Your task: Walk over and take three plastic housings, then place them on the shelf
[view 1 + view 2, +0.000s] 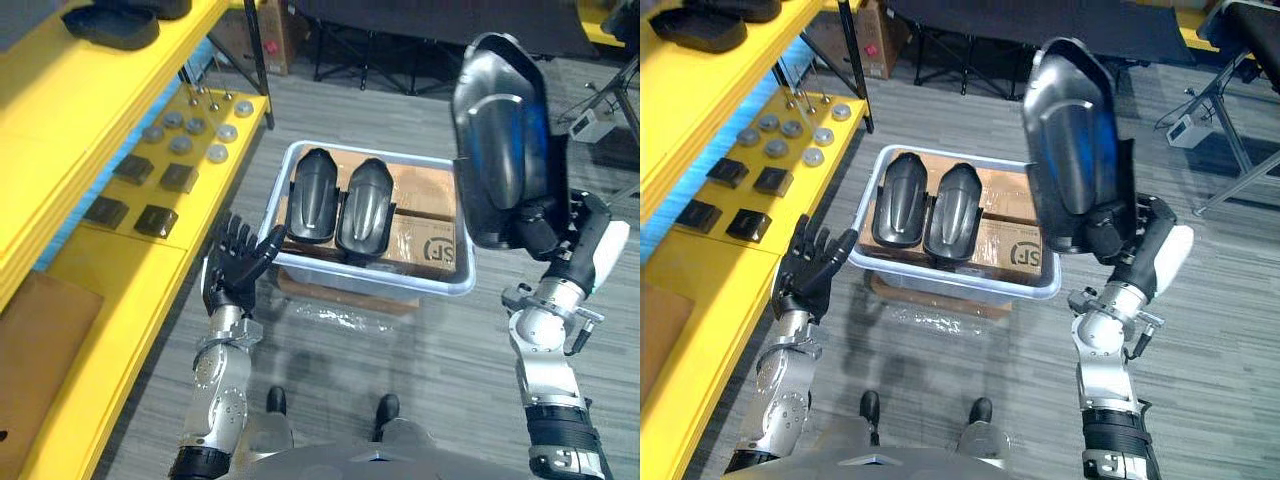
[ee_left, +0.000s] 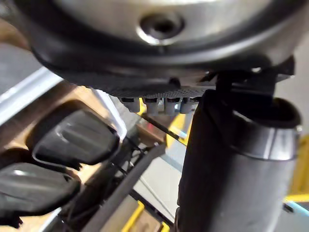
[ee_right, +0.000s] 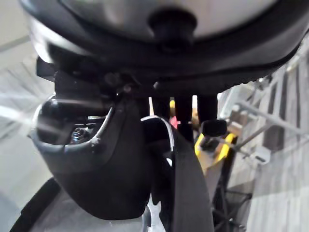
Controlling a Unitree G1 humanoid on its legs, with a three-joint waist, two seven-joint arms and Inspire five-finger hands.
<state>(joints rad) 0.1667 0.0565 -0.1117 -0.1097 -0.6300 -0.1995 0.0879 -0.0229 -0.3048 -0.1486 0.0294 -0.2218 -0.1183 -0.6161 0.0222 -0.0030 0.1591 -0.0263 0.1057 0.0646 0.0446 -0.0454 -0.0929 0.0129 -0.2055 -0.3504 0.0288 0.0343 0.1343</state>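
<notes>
The held housing (image 1: 505, 145) should come to rest hollow side up when the robot places it on the upper shelf, because a black housing (image 1: 112, 27) already lies steady there.
My right hand (image 1: 545, 232) is shut on the lower edge of a black plastic housing (image 1: 498, 140) and holds it upright, hollow side toward me, above the right end of the clear bin (image 1: 372, 281). The same housing (image 3: 188, 183) shows close up in the right wrist view. Two more black housings (image 1: 312, 194) (image 1: 363, 204) lie side by side in the bin on cardboard boxes; they also appear as housings (image 2: 72, 137) in the left wrist view. My left hand (image 1: 235, 262) is open, fingers spread, just off the bin's left front corner.
A yellow shelf (image 1: 120, 280) runs along my left, carrying small black blocks (image 1: 156, 220), round metal discs (image 1: 196, 127) and, on the upper level, a black housing (image 1: 112, 26). Cardboard boxes and a black frame stand behind the bin. Grey floor lies to the right.
</notes>
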